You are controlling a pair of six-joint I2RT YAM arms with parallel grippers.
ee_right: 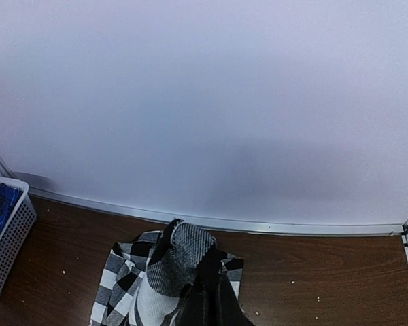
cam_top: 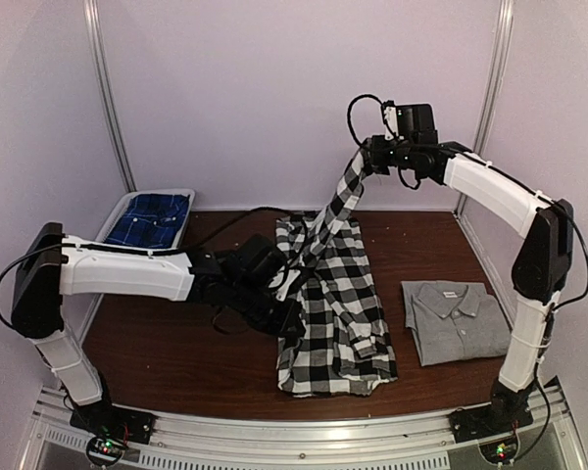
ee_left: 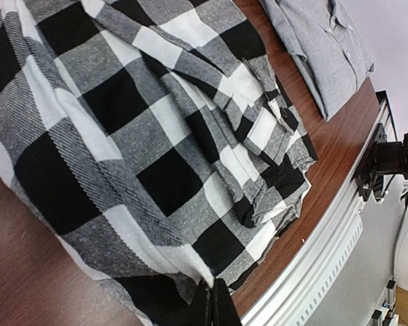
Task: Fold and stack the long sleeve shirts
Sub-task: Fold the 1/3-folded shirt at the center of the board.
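The way across to the folded sleeve (cam_top: 357, 335) is open, so the robot's left gripper should keep pulling the shirt's side edge (ee_left: 189, 261) inward until it lies beside that sleeve, then let go.
The black-and-white check flannel shirt (cam_top: 335, 311) lies partly folded in a long strip in the middle of the table. It fills the left wrist view (ee_left: 156, 136). My right gripper (cam_top: 365, 157) is shut on one sleeve end (ee_right: 180, 261) and holds it high above the far side of the table, so the sleeve hangs in a strip down to the shirt. My left gripper (cam_top: 286, 311) is shut on the shirt's left edge (ee_left: 190, 268), low over the table. The grey collared shirt (cam_top: 459, 318) lies folded at the right, also in the left wrist view (ee_left: 323, 47). No lettering shows.
A white mesh basket (cam_top: 114, 221) with a blue check garment (cam_top: 149, 218) stands at the back left, also in the right wrist view (ee_right: 5, 234). Metal frame posts stand at the back corners. The table's front rail (ee_left: 313, 258) runs close to the shirt's hem.
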